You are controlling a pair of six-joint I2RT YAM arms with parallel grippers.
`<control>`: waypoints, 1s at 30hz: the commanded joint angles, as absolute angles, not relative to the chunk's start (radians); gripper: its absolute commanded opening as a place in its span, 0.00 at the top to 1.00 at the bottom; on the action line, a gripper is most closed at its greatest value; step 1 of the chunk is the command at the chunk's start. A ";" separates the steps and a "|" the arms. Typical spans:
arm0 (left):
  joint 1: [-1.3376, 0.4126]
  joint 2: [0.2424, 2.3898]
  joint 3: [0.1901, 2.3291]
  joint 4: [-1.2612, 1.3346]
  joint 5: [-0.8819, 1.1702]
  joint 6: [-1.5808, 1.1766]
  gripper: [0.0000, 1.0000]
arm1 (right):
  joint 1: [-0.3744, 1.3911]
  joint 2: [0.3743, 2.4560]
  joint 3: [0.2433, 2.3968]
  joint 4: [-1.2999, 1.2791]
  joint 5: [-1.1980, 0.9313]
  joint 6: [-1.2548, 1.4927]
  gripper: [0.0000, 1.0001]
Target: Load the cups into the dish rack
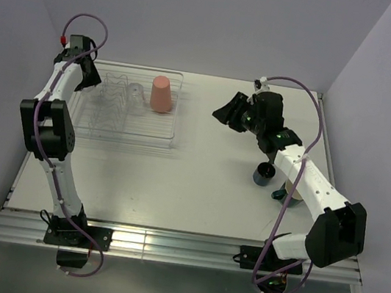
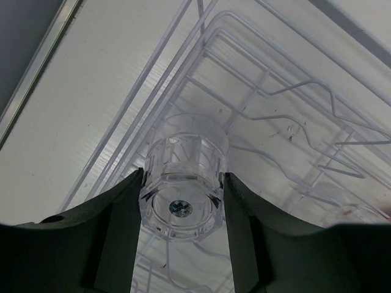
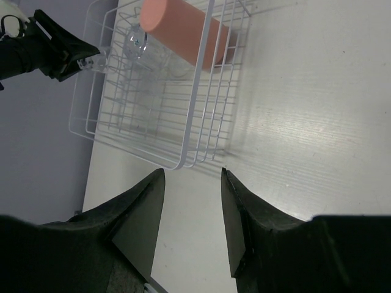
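The clear glass tumbler's base (image 2: 180,209) is up inside the rack's end wires, so the left gripper should keep lowering the tumbler until its rim touches the rack's bottom wires (image 2: 234,119), then let go.
The wire dish rack (image 1: 160,135) stands at the back left and also shows in the right wrist view (image 3: 201,116). A salmon-pink tumbler (image 1: 161,93) stands upside down in it, next to a clear glass tumbler (image 1: 136,96). My left gripper (image 2: 183,177) is shut on the second clear glass tumbler (image 2: 183,183), base toward the camera, over the rack's left part (image 2: 293,122). In the top view the left gripper (image 1: 92,77) is at the rack's far left end. My right gripper (image 3: 192,174) is open and empty, in the air right of the rack (image 1: 224,114). A navy mug (image 1: 264,174) stands on the table by the right arm. A teal mug (image 1: 279,194) is mostly hidden behind that arm.
White walls close in on the left, the back and the right. The table's left edge (image 2: 36,67) runs just beside the rack. The right arm's forearm (image 1: 309,179) lies over part of the teal mug.
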State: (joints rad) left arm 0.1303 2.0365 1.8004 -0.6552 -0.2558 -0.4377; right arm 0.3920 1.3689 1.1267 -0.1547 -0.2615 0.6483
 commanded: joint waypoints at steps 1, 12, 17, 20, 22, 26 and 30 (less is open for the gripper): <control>0.135 2.054 1.838 -0.621 -0.284 -0.425 1.00 | 0.387 1.333 1.117 -0.114 -0.267 0.629 0.51; 0.135 2.112 1.832 -0.615 -0.273 -0.434 1.00 | 0.385 1.327 1.104 -0.112 -0.268 0.629 0.51; 0.137 2.118 1.830 -0.614 -0.276 -0.442 0.89 | 0.387 1.321 1.101 -0.115 -0.264 0.624 0.51; 0.138 2.123 1.830 -0.617 -0.272 -0.440 0.70 | 0.387 1.318 1.104 -0.120 -0.262 0.624 0.51; 0.138 2.126 1.829 -0.617 -0.272 -0.442 0.50 | 0.387 1.316 1.104 -0.121 -0.259 0.626 0.51; 0.140 2.126 1.822 -0.614 -0.268 -0.442 0.29 | 0.387 1.310 1.104 -0.124 -0.261 0.624 0.51; 0.140 2.114 1.813 -0.607 -0.270 -0.446 0.22 | 0.387 1.308 1.103 -0.126 -0.259 0.624 0.50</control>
